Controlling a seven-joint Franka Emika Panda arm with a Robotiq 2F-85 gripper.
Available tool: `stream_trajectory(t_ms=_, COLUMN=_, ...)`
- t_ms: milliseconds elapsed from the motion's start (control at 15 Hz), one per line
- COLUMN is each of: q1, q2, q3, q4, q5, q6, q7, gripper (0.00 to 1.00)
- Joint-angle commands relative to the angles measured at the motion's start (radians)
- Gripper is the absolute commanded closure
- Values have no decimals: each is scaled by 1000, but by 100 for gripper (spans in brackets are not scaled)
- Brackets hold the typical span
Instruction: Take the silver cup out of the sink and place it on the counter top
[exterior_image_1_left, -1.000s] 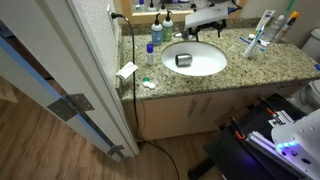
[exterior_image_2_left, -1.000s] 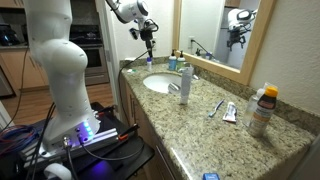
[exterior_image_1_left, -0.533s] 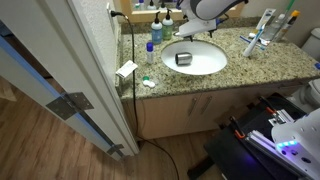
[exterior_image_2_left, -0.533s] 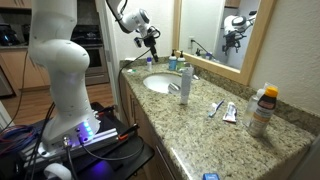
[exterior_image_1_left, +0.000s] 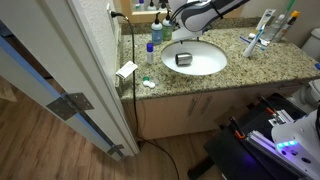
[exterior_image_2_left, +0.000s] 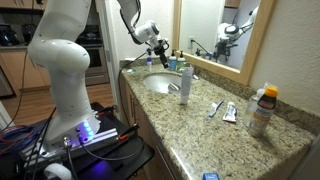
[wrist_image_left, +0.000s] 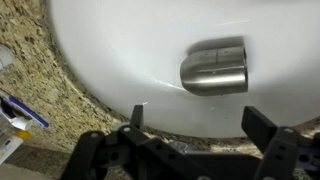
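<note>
Next, I tilt my gripper low and go for the cup's open end (wrist_image_left: 245, 68), because the silver cup is lying on its side with its round side (wrist_image_left: 212, 68) facing my gripper.
The silver cup (wrist_image_left: 214, 68) lies on its side in the white sink (wrist_image_left: 110, 50); it also shows as a small dark shape in the basin in an exterior view (exterior_image_1_left: 184, 60). My gripper (wrist_image_left: 196, 122) is open and empty. It hovers above the basin's rim, the cup just beyond the fingertips in the wrist view. In both exterior views the gripper (exterior_image_1_left: 172, 24) (exterior_image_2_left: 163, 52) hangs above the sink (exterior_image_1_left: 200, 62) (exterior_image_2_left: 158, 84). The speckled granite counter top (exterior_image_1_left: 255, 70) (exterior_image_2_left: 225, 135) (wrist_image_left: 30, 95) surrounds the basin.
A chrome faucet (exterior_image_2_left: 184, 84) and a blue-capped bottle (exterior_image_1_left: 154, 47) stand by the basin. Toothbrushes and tubes (exterior_image_1_left: 262, 35) lie on the counter, with an orange-capped bottle (exterior_image_2_left: 261, 110). A mirror (exterior_image_2_left: 215, 35) backs the counter. A door (exterior_image_1_left: 70, 80) stands beside it.
The arm has swung over and down toward the sink; the gripper now hangs lower, closer to the basin. The cup has not moved.
</note>
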Motion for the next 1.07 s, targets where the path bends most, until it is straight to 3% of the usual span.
stream_trajectory(t_ms=0, q1=41, q2=-1, q3=-44, q4=1, q5=-14, q6=-11, q7=-15, gripper=0)
stream_trajectory(t_ms=267, q1=28, q2=-10, q3=-41, q4=-27, q5=-55, q6=72, q7=-180, gripper=0)
stream_trajectory(t_ms=467, q1=7, q2=-17, q3=-26, q4=-51, q5=-13, q6=197, q7=-310, gripper=0)
stream_trajectory(t_ms=533, q1=-4, q2=-18, q3=-12, q4=-55, q5=47, q6=212, q7=-358, gripper=0)
stream_trajectory(t_ms=600, q1=48, q2=-1, q3=-59, q4=-20, q5=8, q6=158, q7=-278, gripper=0)
stream_trajectory(t_ms=800, q1=56, q2=-1, q3=-67, q4=-21, q5=18, q6=165, q7=-284, gripper=0)
stream_trajectory(t_ms=867, q1=66, q2=-2, q3=-75, q4=-16, q5=16, q6=113, q7=-278, gripper=0)
stream_trajectory(t_ms=1000, q1=47, q2=-7, q3=-47, q4=-23, q5=74, q6=59, q7=-376, gripper=0)
